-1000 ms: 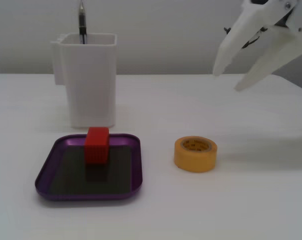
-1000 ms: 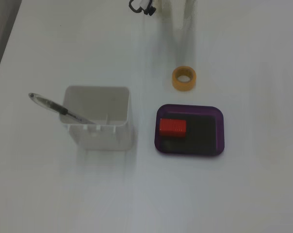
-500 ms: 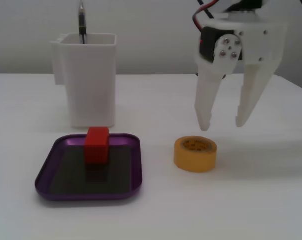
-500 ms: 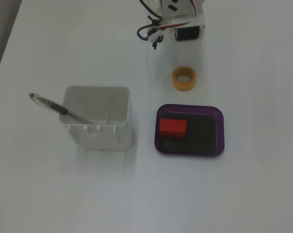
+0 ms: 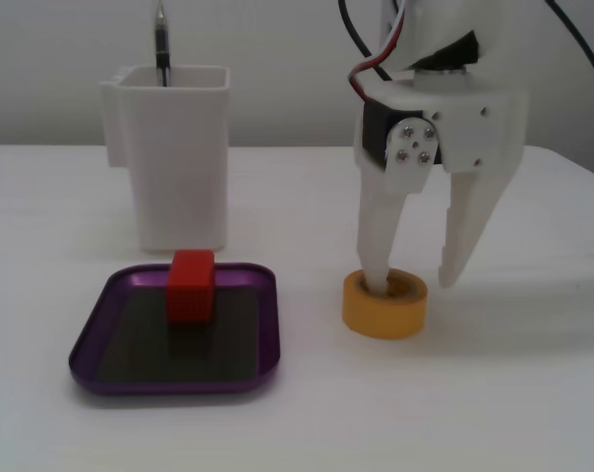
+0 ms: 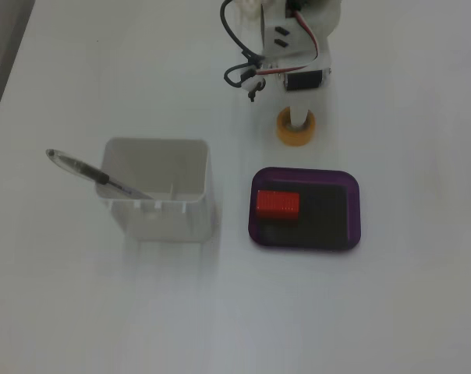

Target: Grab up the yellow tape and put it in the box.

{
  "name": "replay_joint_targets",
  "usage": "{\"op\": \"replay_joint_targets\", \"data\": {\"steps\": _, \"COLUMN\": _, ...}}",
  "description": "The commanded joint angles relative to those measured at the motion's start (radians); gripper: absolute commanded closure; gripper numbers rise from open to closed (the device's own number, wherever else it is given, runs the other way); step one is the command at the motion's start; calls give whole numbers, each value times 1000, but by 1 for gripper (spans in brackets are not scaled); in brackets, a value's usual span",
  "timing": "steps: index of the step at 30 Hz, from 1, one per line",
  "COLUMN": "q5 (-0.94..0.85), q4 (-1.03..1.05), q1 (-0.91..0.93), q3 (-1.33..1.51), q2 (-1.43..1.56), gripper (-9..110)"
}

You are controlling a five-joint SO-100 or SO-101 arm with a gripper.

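The yellow tape (image 5: 384, 315) will hang off-centre by its side and tip when I lift it, because a finger reaches into the hollow core (image 5: 399, 286).
The yellow tape (image 5: 383, 306) lies flat on the white table, right of the box; it also shows in a fixed view (image 6: 295, 129) from above. My white gripper (image 5: 415, 279) is open and straddles the roll's right wall: one finger (image 5: 379, 258) reaches down into the hollow core, the other finger (image 5: 467, 236) hangs outside to the right, apart from the roll. The box (image 5: 96, 346), a shallow purple tray, sits at front left and holds a red block (image 5: 191, 286). From above the box (image 6: 352, 210) lies below the tape.
A tall white container (image 5: 180, 157) with a pen (image 5: 161, 44) stands behind the box. From above the container (image 6: 159, 191) sits left of the box, with its pen (image 6: 87, 173) leaning left. Arm cables (image 6: 239, 74) hang near the gripper.
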Motion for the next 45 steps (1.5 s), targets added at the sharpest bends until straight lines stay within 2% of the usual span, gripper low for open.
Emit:
{"op": "replay_joint_targets", "data": {"steps": 1, "q5": 5, "q4": -20, "q1": 5, "q3": -26, "q2": -25, "gripper": 86}}
{"op": "replay_joint_targets", "data": {"steps": 7, "q5": 5, "q4": -37, "q1": 11, "q3": -25, "q2": -92, "gripper": 88}}
{"op": "replay_joint_targets", "data": {"steps": 12, "q5": 57, "q4": -21, "q1": 6, "q3": -40, "q2": -91, "gripper": 103}}
{"op": "replay_joint_targets", "data": {"steps": 20, "q5": 61, "q4": 137, "q1": -14, "q3": -199, "q2": 83, "gripper": 102}}
{"op": "replay_joint_targets", "data": {"steps": 27, "q5": -8, "q4": 140, "q1": -117, "q3": -449, "q2": 236, "gripper": 102}}
{"op": "replay_joint_targets", "data": {"steps": 31, "q5": 21, "q4": 140, "q1": -140, "q3": -568, "q2": 124, "gripper": 102}}
{"op": "replay_joint_targets", "data": {"steps": 40, "q5": 206, "q4": 126, "q1": -129, "q3": -905, "q2": -278, "gripper": 102}}
{"op": "replay_joint_targets", "data": {"steps": 45, "q5": 213, "q4": 127, "q1": -129, "q3": -1003, "q2": -448, "gripper": 102}}
